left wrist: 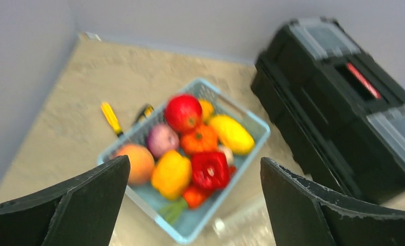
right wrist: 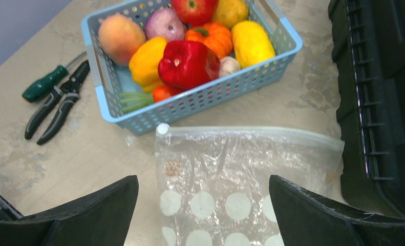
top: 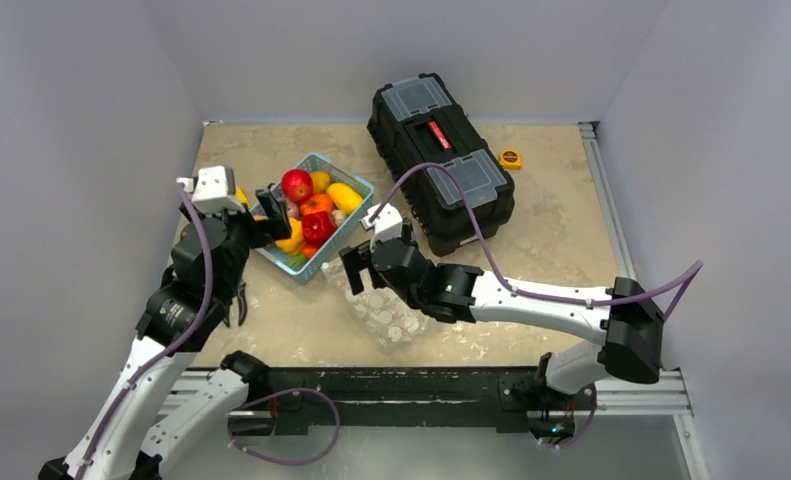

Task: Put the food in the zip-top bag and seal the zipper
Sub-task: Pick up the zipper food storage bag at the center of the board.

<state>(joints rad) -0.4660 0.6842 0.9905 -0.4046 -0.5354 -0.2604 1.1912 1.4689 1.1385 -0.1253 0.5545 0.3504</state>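
Observation:
I can see that the bag's side edge (right wrist: 157, 152) near the slider is clear of the basket, so I should keep my left gripper moving toward that edge (right wrist: 158, 163) until its fingers close there.
The food (top: 311, 205) fills a light-blue basket (right wrist: 100, 95): a red pepper (right wrist: 187, 62), yellow pepper (right wrist: 146, 60), peach (right wrist: 121, 37), purple onion (right wrist: 164, 24) and others. The clear zip-top bag (right wrist: 241, 184) with white dots lies flat in front of the basket, and nothing shows inside it. The zipper (right wrist: 251, 131) runs along the edge facing the basket, its slider (right wrist: 163, 128) at the left end. My left gripper (left wrist: 195, 205) hovers open above the basket's left side (top: 276, 212). My right gripper (right wrist: 204, 215) stands open over the bag (top: 359, 272). Neither holds anything.
A black toolbox (top: 441, 160) stands right of the basket, close to the bag's right edge. Black pliers (right wrist: 57, 110) and a green-handled screwdriver (right wrist: 44, 84) lie left of the basket. A yellow-handled tool (left wrist: 110, 118) lies left of it too. A small orange tape measure (top: 510, 158) sits at the back right.

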